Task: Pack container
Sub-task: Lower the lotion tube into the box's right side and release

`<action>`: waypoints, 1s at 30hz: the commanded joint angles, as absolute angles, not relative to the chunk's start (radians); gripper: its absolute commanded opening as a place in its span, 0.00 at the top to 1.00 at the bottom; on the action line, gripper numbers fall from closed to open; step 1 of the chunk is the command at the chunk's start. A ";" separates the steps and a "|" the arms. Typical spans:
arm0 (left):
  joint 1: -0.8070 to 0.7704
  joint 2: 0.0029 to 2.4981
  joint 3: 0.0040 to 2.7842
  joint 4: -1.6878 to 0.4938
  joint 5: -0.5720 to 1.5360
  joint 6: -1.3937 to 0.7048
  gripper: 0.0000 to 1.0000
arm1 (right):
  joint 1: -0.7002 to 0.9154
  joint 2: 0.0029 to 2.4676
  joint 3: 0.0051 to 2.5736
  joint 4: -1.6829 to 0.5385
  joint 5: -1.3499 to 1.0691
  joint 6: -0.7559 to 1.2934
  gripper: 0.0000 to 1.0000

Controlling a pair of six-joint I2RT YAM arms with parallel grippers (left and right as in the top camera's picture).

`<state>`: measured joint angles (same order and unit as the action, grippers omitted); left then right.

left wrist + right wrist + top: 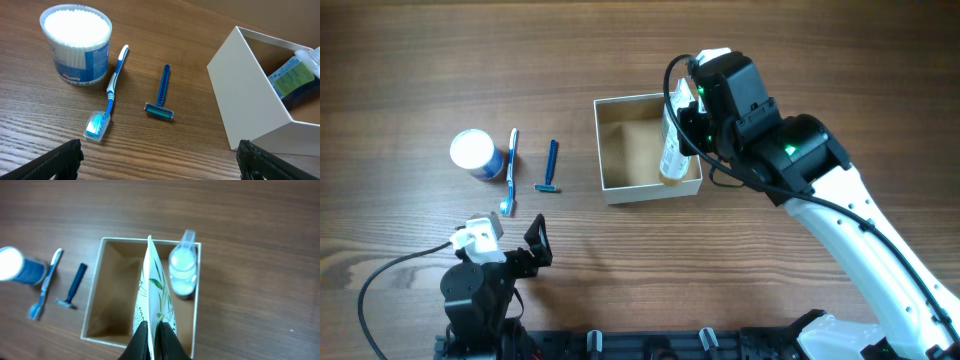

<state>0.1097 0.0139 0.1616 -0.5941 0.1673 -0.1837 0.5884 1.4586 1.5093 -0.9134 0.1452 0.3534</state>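
Observation:
My right gripper goes on lowering the white pouch [674, 150] until it stands in the container before letting go, because the pouch is hanging upright over an open part of the container's bottom in front of the clear bottle [686, 173].
The container [620, 190] is a square shallow box with white walls and a tan inside, at the table's middle; it also shows in the left wrist view [245, 95] and the right wrist view [92, 305]. My right gripper [154, 325] is shut on a white pouch with green leaf print [155, 287] and holds it upright over the container's right half [673, 150]. A clear bottle [182, 270] stands in the container's right side, with a blue-green label [292, 77]. My left gripper [160, 160] is open and empty, low near the table's front left [520, 250].
Left of the container lie a blue razor [551, 165] [162, 92], a blue and white toothbrush with a capped head [509, 170] [111, 92], and a round white-lidded blue jar of cotton swabs [475, 153] [76, 42].

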 commanded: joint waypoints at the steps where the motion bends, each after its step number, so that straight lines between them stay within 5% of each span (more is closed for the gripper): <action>1: 0.113 0.006 0.156 -0.590 0.183 -0.164 0.00 | 0.591 1.480 1.507 -0.902 0.274 0.344 0.96; 19: 0.113 0.006 0.156 -0.590 0.183 -0.164 0.00 | 0.575 1.515 1.348 -0.923 0.223 0.426 0.96; 24: 0.113 0.006 0.156 -0.590 0.183 -0.164 0.00 | 0.575 1.514 1.335 -0.898 0.223 0.424 0.66; 26: 0.113 0.006 0.156 -0.590 0.183 -0.164 0.00 | 0.575 1.506 1.340 -0.888 0.223 0.418 0.40; 30: 0.113 0.006 0.156 -0.590 0.183 -0.164 0.00 | 0.574 1.450 1.379 -0.887 0.224 0.418 0.21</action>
